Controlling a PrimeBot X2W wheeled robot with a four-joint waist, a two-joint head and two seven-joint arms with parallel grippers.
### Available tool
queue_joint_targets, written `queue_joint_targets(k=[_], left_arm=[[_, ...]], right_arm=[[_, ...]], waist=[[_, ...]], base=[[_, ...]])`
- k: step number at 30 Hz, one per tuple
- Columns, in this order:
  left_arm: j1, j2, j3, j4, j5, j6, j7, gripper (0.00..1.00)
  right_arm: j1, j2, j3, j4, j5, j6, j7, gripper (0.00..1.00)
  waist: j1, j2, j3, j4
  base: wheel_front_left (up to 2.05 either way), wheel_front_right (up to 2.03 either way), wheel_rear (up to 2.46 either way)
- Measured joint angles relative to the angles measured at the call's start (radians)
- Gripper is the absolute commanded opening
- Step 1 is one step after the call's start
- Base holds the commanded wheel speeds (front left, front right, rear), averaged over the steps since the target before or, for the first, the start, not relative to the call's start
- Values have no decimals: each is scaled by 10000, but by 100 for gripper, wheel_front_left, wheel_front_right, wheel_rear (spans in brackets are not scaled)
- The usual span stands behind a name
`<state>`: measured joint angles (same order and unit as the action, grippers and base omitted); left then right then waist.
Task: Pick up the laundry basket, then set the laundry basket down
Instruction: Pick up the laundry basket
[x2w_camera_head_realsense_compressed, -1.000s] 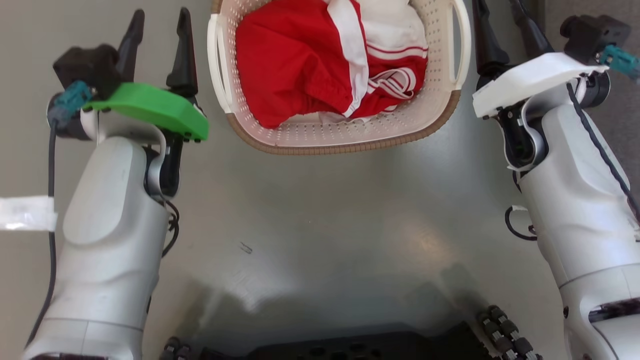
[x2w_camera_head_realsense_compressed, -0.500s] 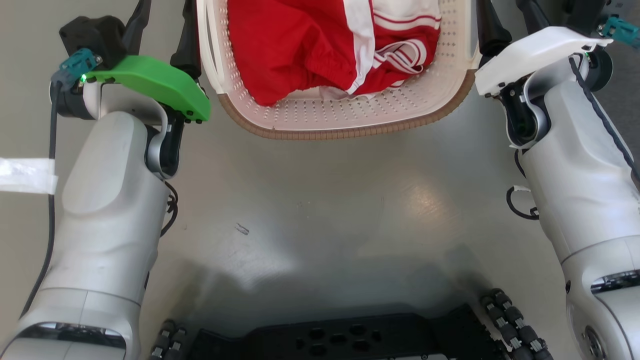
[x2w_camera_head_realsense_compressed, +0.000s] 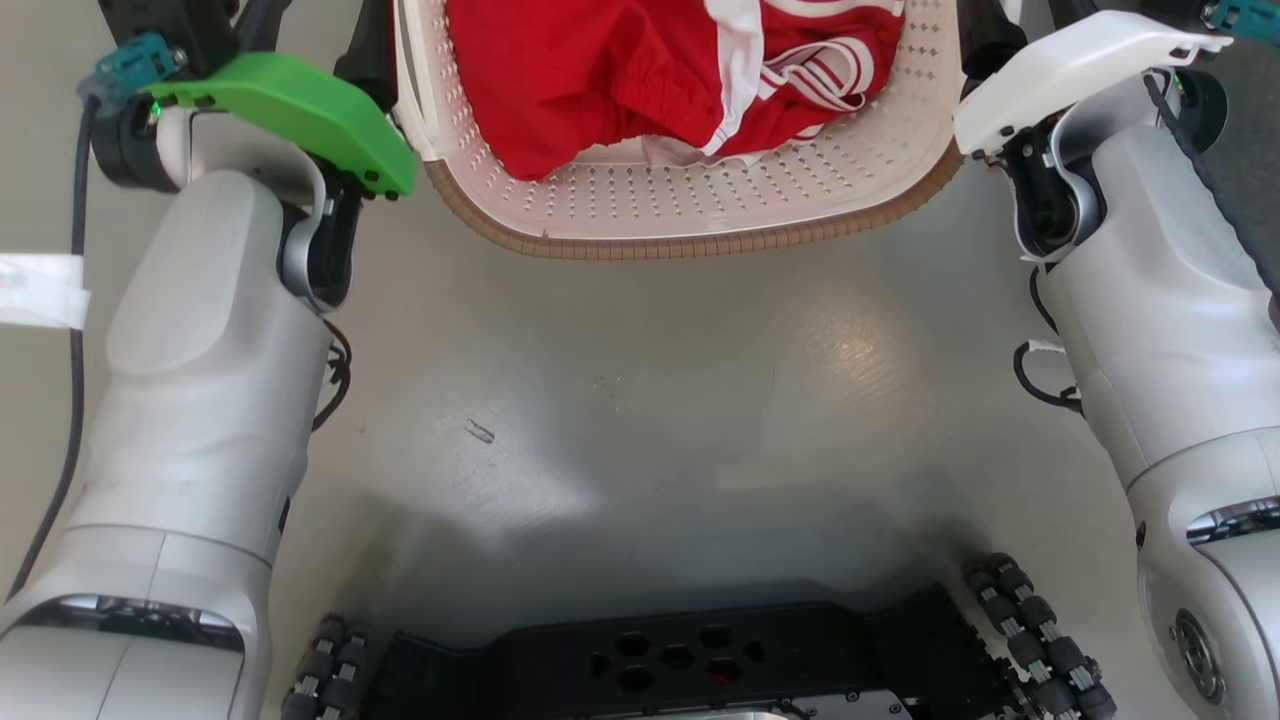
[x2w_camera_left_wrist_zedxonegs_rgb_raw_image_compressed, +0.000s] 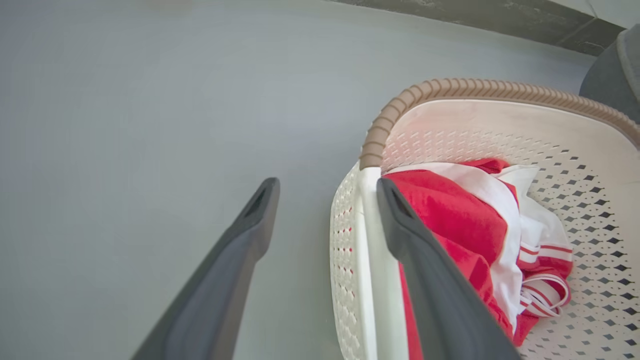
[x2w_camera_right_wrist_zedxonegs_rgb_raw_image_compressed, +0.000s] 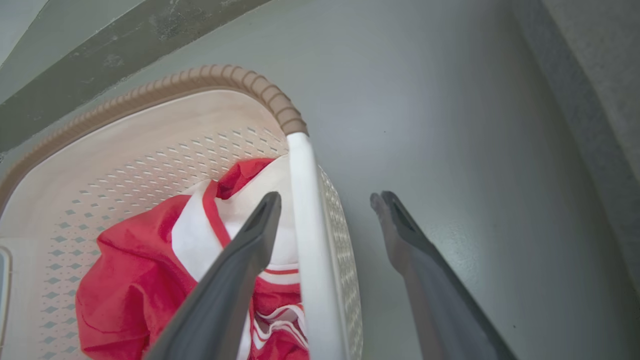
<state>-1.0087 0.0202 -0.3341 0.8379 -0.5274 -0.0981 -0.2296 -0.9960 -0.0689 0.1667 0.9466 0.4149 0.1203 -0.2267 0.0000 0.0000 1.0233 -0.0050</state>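
Observation:
I am going to lift the basket. The red and white garment (x2w_camera_head_realsense_compressed: 654, 78) will ride along in place, because it lies slumped well below the brown woven rim (x2w_camera_head_realsense_compressed: 708, 244).
The laundry basket (x2w_camera_head_realsense_compressed: 680, 245), cream and perforated with a brown woven rim, stands on the grey floor and holds a red and white garment (x2w_camera_head_realsense_compressed: 600, 80). My left gripper (x2w_camera_left_wrist_zedxonegs_rgb_raw_image_compressed: 327, 187) is open astride the basket's left white handle (x2w_camera_left_wrist_zedxonegs_rgb_raw_image_compressed: 367, 230): one finger is outside over the floor, the other inside above the garment (x2w_camera_left_wrist_zedxonegs_rgb_raw_image_compressed: 450, 215). My right gripper (x2w_camera_right_wrist_zedxonegs_rgb_raw_image_compressed: 327, 200) is open too, astride the right handle (x2w_camera_right_wrist_zedxonegs_rgb_raw_image_compressed: 305, 225), with its left finger inside the basket (x2w_camera_right_wrist_zedxonegs_rgb_raw_image_compressed: 200, 80). In the head view the dark fingers (x2w_camera_head_realsense_compressed: 368, 45) are cut off by the top edge.
My black wheeled base (x2w_camera_head_realsense_compressed: 680, 660) lies at the bottom of the head view. A strip of white tape (x2w_camera_head_realsense_compressed: 40, 290) is on the cable at the left. A dark skirting (x2w_camera_right_wrist_zedxonegs_rgb_raw_image_compressed: 125, 35) runs behind the basket, and a grey sofa stands to its right.
The head view has shifted, so the basket sits higher in it. Both arms have moved down, bringing the fingers lower at the basket's two handles. Both grippers stay open.

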Motion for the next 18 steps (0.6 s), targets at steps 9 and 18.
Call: queue_joint_targets(k=[9,18], left_arm=[[-220,-19,-621,523,-336,-86,-2,100],[-321,-19,-1156,926,-757,-163,104,100]], right_arm=[[-284,21,182,564,73,10,-19,100],[-624,21,472,984,96,13,-61,100]], waist=[[0,0,190,-23],[0,0,301,-42]], base=[[0,0,0],[0,0,0]])
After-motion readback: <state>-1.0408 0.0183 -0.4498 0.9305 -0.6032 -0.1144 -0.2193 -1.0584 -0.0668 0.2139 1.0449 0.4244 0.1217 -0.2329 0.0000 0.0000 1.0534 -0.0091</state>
